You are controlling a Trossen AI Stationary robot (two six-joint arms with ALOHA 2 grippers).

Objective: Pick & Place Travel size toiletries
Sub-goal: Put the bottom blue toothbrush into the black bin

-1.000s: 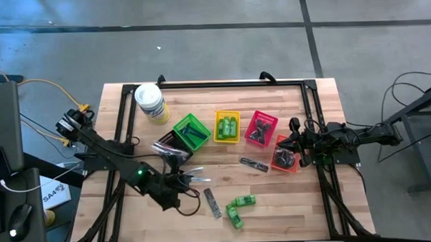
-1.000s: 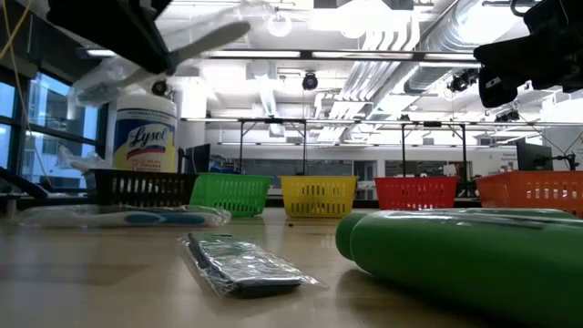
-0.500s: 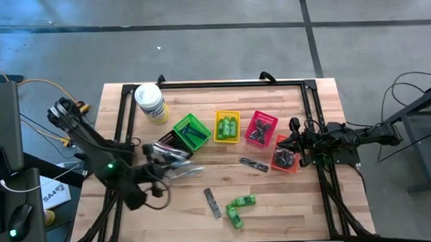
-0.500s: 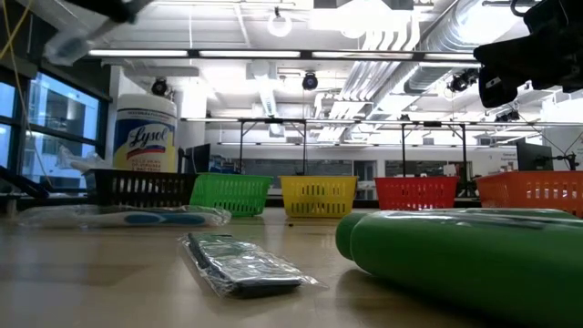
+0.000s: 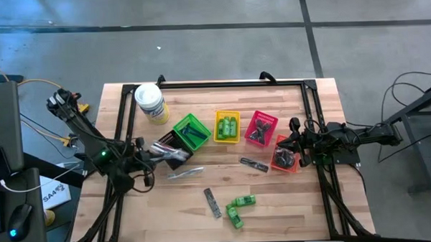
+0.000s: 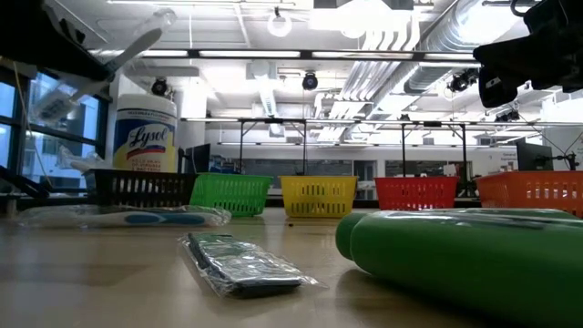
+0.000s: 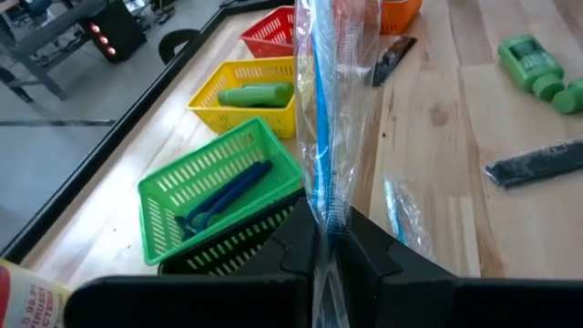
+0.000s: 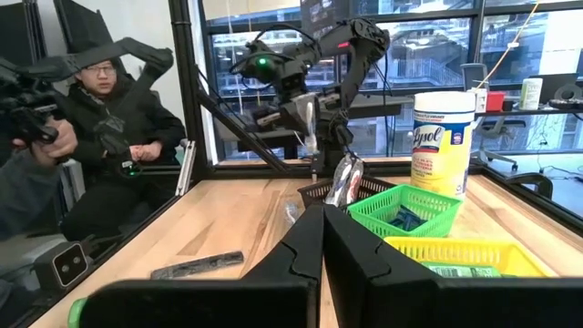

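Note:
The wrapped stick (image 6: 138,49) is nearly level in my left gripper beside the black basket, so next I pull back, swing around and tilt down over the basket (image 5: 176,160).
My left gripper (image 5: 155,152) is at the table's left, beside the black basket (image 5: 172,142), shut on a clear-wrapped slim stick with a blue core (image 7: 319,109). The low view shows that stick (image 6: 137,50) high up and tilted. A second wrapped stick (image 5: 185,172) lies flat on the table. Two green mini bottles (image 5: 239,208) and a dark packet (image 5: 213,202) lie near the front edge, and another dark packet (image 5: 254,163) lies mid-table. My right gripper (image 5: 294,143) waits shut at the right, by the orange basket (image 5: 284,155). My left gripper pinches one end of the stick's clear wrapper (image 7: 325,230) between its two fingers. The fingers come from the table's left, slanting slightly down. The stick runs on straight ahead of them, lifted clear of the table, its free end (image 7: 311,23) out over the baskets.
The row of baskets runs green (image 5: 191,131) with blue razors, yellow (image 5: 227,125) with green bottles, then red (image 5: 261,128). A white wipes tub (image 5: 151,103) stands far left. A black frame (image 5: 228,82) rims the table. A person (image 8: 109,137) sits beyond the front edge.
My left gripper has carried the wrapped stick from the near middle of the table toward the left and far side, up to the black basket, rolling as it went. The stick stays clear of the table and has swung round. My left gripper has stayed shut.

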